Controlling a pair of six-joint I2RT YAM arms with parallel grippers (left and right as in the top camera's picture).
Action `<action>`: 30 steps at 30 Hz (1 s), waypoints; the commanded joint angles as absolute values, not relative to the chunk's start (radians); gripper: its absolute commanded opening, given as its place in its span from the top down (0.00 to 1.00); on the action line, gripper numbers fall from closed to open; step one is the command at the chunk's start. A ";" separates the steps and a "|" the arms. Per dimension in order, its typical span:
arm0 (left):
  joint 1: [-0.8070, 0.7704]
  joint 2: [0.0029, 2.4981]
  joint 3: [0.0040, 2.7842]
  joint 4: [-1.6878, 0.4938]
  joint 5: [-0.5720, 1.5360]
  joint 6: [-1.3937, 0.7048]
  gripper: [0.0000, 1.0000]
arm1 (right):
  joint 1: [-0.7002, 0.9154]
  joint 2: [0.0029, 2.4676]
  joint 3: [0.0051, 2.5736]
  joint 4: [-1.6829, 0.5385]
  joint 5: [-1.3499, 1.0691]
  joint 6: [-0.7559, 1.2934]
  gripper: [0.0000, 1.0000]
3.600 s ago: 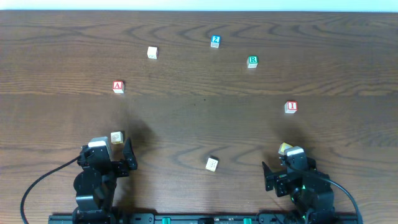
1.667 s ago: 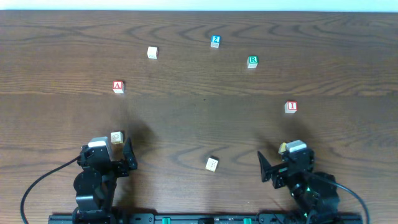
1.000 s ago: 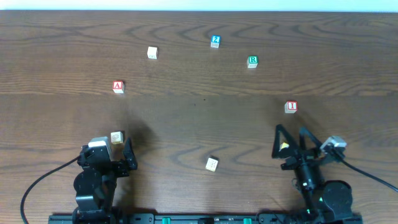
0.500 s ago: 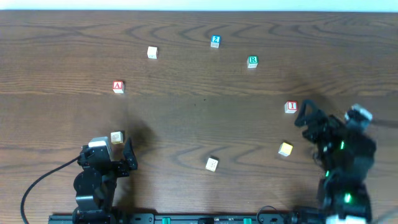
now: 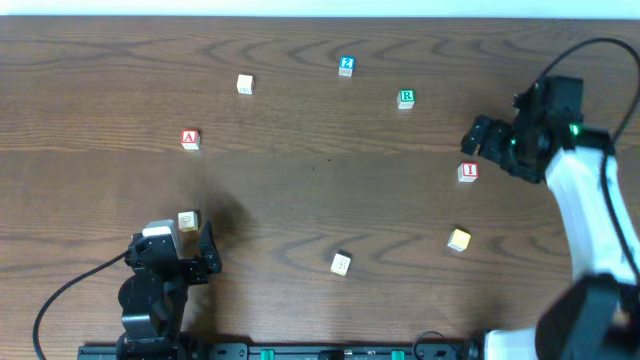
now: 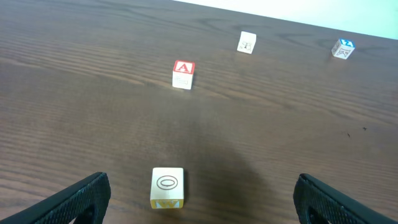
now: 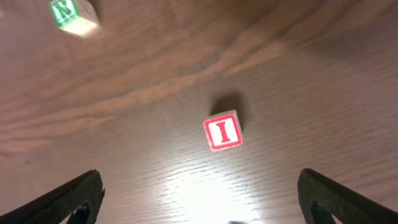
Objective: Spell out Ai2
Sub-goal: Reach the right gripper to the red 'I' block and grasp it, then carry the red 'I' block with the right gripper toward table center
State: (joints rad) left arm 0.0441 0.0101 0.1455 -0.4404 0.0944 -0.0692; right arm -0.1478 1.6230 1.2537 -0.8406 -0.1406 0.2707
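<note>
My right gripper should carry on going down until its open fingers straddle the block's sides [image 7: 222, 131], as the red I block [image 5: 468, 172] lies letter up and clear of its neighbours.
The red A block [image 5: 190, 139] lies at the left and shows in the left wrist view [image 6: 183, 74]. The blue 2 block [image 5: 346, 66] lies at the far middle, also in the left wrist view [image 6: 342, 48]. The red I block [image 5: 467, 172] lies at the right. My right gripper [image 5: 488, 141] is open and empty, hovering just behind and above it. The I block sits between its fingers in the right wrist view [image 7: 222, 132]. My left gripper [image 5: 182, 250] is open and empty at the front left.
A green R block [image 5: 405, 98] lies far right of the 2. A white block [image 5: 245, 85] is at the far left. A cream block with a circle [image 6: 167, 186] sits before the left gripper. A white block [image 5: 341, 264] and a yellow block [image 5: 459, 240] lie near the front.
My right arm has lifted from the front right and swung back over the I block, uncovering the yellow block. The left arm and all the blocks have not moved.
</note>
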 commanded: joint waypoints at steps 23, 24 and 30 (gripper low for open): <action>0.045 0.004 0.127 -0.442 0.097 -0.048 0.05 | -0.083 1.968 1.356 -0.885 -0.040 -0.032 0.23; 0.045 0.005 0.127 -0.442 0.097 -0.048 0.04 | -0.084 1.977 1.356 -0.883 -0.031 -0.032 0.24; 0.045 0.004 0.127 -0.442 0.097 -0.048 0.05 | -0.084 1.993 1.356 -0.856 -0.023 -0.031 0.34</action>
State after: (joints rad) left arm 0.0441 0.0101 0.1455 -0.4404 0.0948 -0.0692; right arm -0.0940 1.9881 1.3365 -0.8650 -0.0410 -0.0154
